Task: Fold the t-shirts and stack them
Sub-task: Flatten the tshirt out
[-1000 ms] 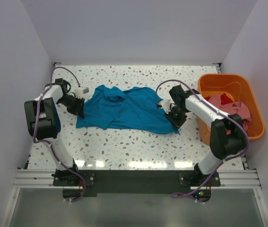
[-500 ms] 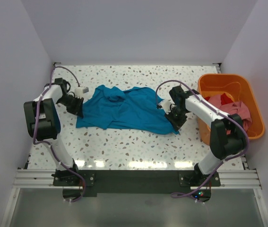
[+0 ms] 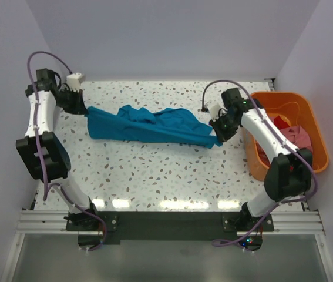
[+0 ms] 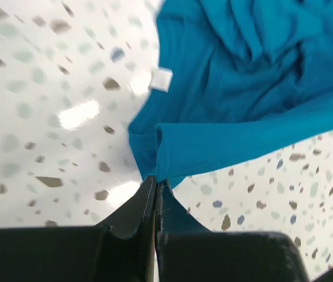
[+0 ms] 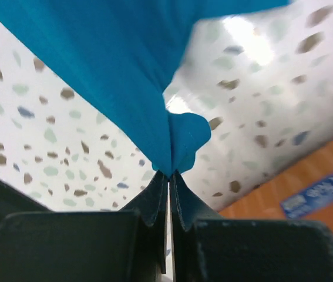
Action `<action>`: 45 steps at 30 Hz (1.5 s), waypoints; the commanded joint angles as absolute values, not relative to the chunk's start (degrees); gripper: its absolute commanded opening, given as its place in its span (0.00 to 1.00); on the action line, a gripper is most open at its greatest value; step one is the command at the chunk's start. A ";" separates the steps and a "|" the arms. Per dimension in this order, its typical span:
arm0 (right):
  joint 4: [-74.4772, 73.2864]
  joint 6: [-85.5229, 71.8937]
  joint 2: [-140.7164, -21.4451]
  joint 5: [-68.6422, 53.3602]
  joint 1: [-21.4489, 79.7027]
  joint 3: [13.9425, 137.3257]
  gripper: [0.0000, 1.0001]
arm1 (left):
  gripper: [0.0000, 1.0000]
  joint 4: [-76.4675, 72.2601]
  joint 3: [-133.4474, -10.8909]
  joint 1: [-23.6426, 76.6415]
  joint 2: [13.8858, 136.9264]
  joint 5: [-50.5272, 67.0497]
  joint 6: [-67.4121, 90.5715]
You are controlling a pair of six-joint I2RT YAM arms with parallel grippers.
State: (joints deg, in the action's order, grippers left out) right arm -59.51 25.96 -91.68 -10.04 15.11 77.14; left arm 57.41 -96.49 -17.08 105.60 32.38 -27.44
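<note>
My left gripper and right gripper should lift the t-shirt clear and spread it over the tabletop in front (image 3: 154,176), because the teal-blue t-shirt lies bunched (image 3: 140,114) behind its stretched edge.
The teal shirt's front edge (image 3: 148,125) hangs stretched between my two grippers above the speckled table. My left gripper (image 3: 83,111) is shut on the shirt's left edge; the left wrist view shows the cloth (image 4: 242,88) pinched at the fingertips (image 4: 148,194), with a white label near it. My right gripper (image 3: 216,137) is shut on the shirt's right corner, seen pinched in the right wrist view (image 5: 125,76). Pink and red shirts (image 3: 292,138) lie in the orange tub (image 3: 283,103).
The orange tub stands at the table's right edge, close to my right arm; its wall shows in the right wrist view (image 5: 307,188). White walls enclose the table on the left, back and right. The speckled tabletop (image 3: 154,176) stretches in front of the shirt.
Both grippers have risen and moved toward the back, lifting the teal shirt's front edge off the table and pulling it taut. The left arm swung far up and left.
</note>
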 commanded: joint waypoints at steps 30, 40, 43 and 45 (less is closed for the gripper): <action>-44.74 16.96 -77.08 4.83 11.87 116.80 0.00 | 0.00 29.55 -106.53 -30.50 76.64 46.49 -0.70; -44.38 16.17 -76.29 4.83 11.87 121.37 0.00 | 0.00 21.72 -105.48 -30.50 73.84 44.48 2.28; -44.56 16.26 -74.97 4.48 11.87 121.38 0.00 | 0.00 20.04 -105.55 -30.59 72.69 41.85 3.78; -44.91 16.61 -73.84 3.61 11.95 121.38 0.00 | 0.00 20.91 -107.40 -30.85 72.60 40.70 4.66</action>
State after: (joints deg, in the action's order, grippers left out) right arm -47.79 16.14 -77.34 1.61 12.36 118.76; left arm 26.52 -104.84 -29.89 74.70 45.80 2.46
